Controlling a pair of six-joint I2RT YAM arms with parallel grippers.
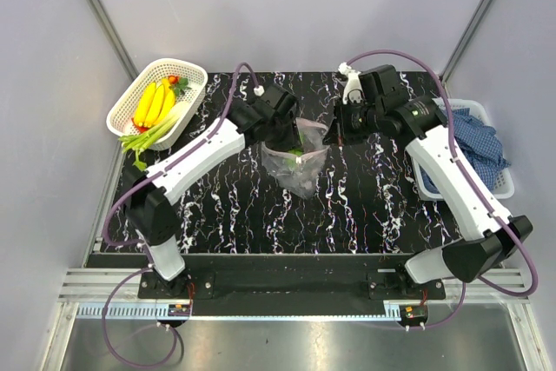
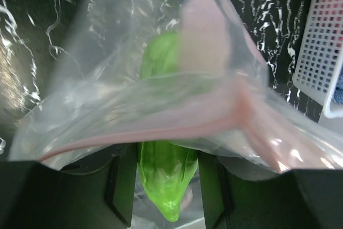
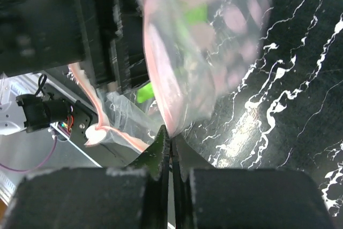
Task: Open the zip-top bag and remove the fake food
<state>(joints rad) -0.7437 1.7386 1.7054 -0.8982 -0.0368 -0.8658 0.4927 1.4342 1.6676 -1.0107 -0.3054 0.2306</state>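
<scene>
Next, I pull the bag's edge (image 3: 165, 103) away with my right gripper while my left gripper pulls the green piece out, because the bag's pink zip strip (image 2: 147, 133) lies across the green piece.
The clear zip-top bag (image 1: 300, 165) is held up off the middle of the black marble table. My left gripper (image 1: 287, 138) reaches into its mouth. In the left wrist view the left gripper (image 2: 166, 156) is shut on a green fake food piece (image 2: 165, 178), with the pink zip strip (image 2: 161, 124) draped across in front. My right gripper (image 1: 335, 138) is shut on the bag's edge; in the right wrist view the gripper (image 3: 171, 134) pinches the bag (image 3: 209, 52) at its pink zip strip. Yellow bananas (image 1: 155, 103), a green-white leek (image 1: 153, 135) and a red piece (image 1: 174, 80) lie in the white basket.
The white mesh basket (image 1: 165, 63) stands at the table's back left. A second white basket (image 1: 508, 185) with the blue checked cloth (image 1: 478, 141) stands at the right edge; its mesh wall shows in the left wrist view (image 2: 319, 41).
</scene>
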